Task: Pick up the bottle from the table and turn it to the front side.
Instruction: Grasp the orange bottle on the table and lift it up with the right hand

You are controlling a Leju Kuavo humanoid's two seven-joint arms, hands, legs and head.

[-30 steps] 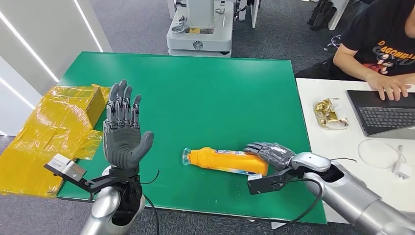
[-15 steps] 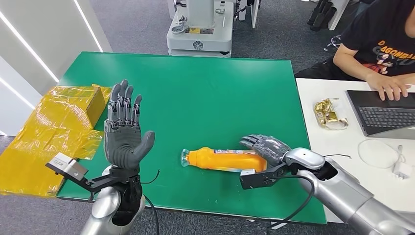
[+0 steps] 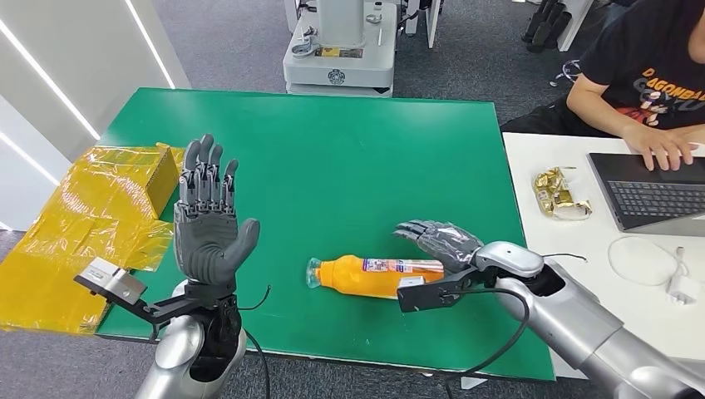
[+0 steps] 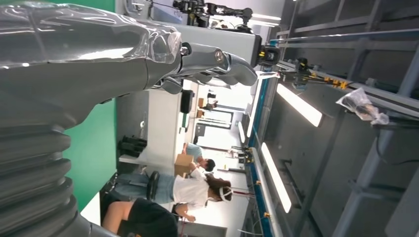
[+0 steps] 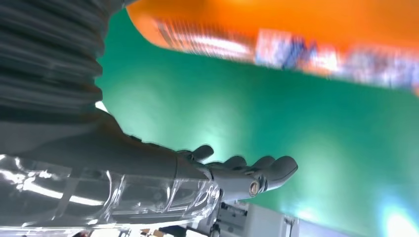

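Note:
The orange bottle [image 3: 357, 276] will show a big brand name from underneath when I turn it, because small print crowds the label [image 3: 402, 266] facing up.
An orange bottle [image 3: 366, 276] lies on its side on the green table [image 3: 332, 158], near the front edge, its clear cap end pointing left and a white-and-blue label facing up. My right hand [image 3: 441, 243] sits at the bottle's right end, fingers stretched out over its far side, not wrapped around it. In the right wrist view the bottle [image 5: 296, 29] is blurred and very close, and the fingers [image 5: 237, 173] are straight and apart. My left hand [image 3: 208, 224] is raised upright at the table's front left, palm open and holding nothing; it is the left hand [image 4: 99, 54] in the left wrist view too.
A yellow box in crinkled yellow wrap [image 3: 91, 216] lies at the table's left edge. On the white table to the right are a laptop [image 3: 657, 195], a person [image 3: 648, 75] typing, a gold snack packet [image 3: 561, 193] and a coiled cable. A grey machine base [image 3: 337, 58] stands beyond the far edge.
My right hand has moved left along the bottle, and the bottle has rolled, so more of its label faces up. The left hand has stayed raised.

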